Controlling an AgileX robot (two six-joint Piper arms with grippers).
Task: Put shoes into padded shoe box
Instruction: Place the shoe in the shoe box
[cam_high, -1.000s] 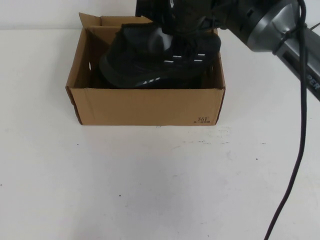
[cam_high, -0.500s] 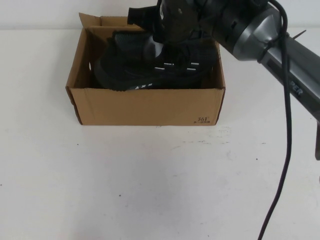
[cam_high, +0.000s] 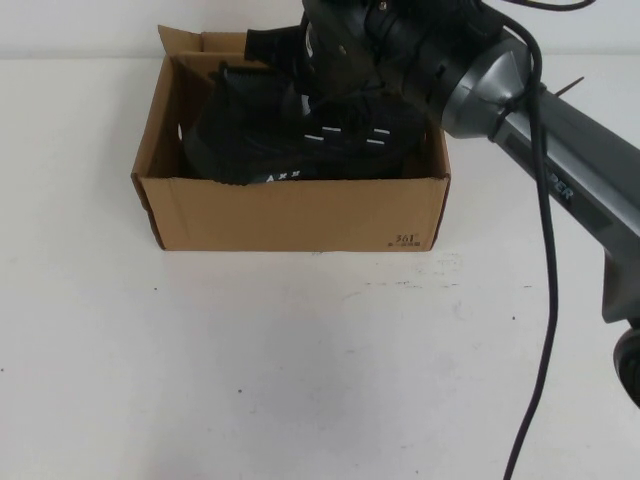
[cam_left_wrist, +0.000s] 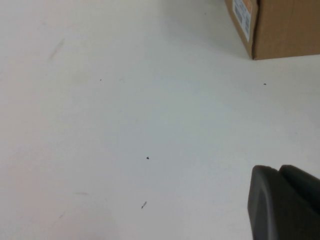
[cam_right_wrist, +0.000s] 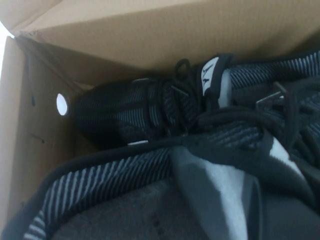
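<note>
I should move the black shoe toward the box's front side (cam_high: 300, 200) with my right gripper and lower it there, because the shoe hangs tilted with its collar over the second shoe.
The brown cardboard shoe box (cam_high: 290, 212) stands at the back of the table, flaps open. My right gripper (cam_high: 345, 60) reaches into it from above and is shut on the collar of a black knit shoe (cam_high: 290, 140) with white dash marks, which sits tilted inside the box. In the right wrist view my right gripper (cam_right_wrist: 235, 200) grips that shoe's grey-lined collar (cam_right_wrist: 150, 170). The second shoe (cam_right_wrist: 140, 110) lies beyond it against the box wall (cam_right_wrist: 150, 35). My left gripper (cam_left_wrist: 282, 205) is shut and empty over bare table, with a corner of the box (cam_left_wrist: 280, 25) some way off.
The white table (cam_high: 300, 360) spreads in front of the box. A black cable (cam_high: 545, 330) hangs from the right arm (cam_high: 570, 190) at the right side.
My right gripper has moved left and down, carrying the shoe deeper into the box. The box has not moved.
</note>
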